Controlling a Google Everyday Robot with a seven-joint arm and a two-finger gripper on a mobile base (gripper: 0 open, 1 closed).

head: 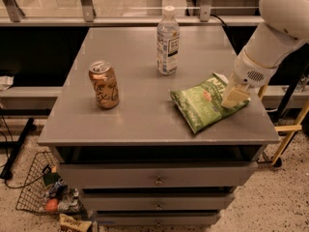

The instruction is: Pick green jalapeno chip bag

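The flat green jalapeno chip bag (218, 102) has my gripper sitting too shallow on it, so I should lift clear, open wide and bring my fingers down around the bag's end (233, 109).
The green jalapeno chip bag (203, 104) lies flat on the grey cabinet top (145, 115), near its right front corner, with a small red mark on its face. My gripper (234, 97) hangs from the white arm at the right and sits over the bag's right end, right at the bag's surface. Whether it touches the bag cannot be told.
A brown drink can (104, 85) stands at the left of the cabinet top. A clear water bottle (167, 41) stands at the back middle. Drawers sit below the top. A wire basket (41, 192) with odds and ends and a tan snack bag (72, 224) lie on the floor at the left.
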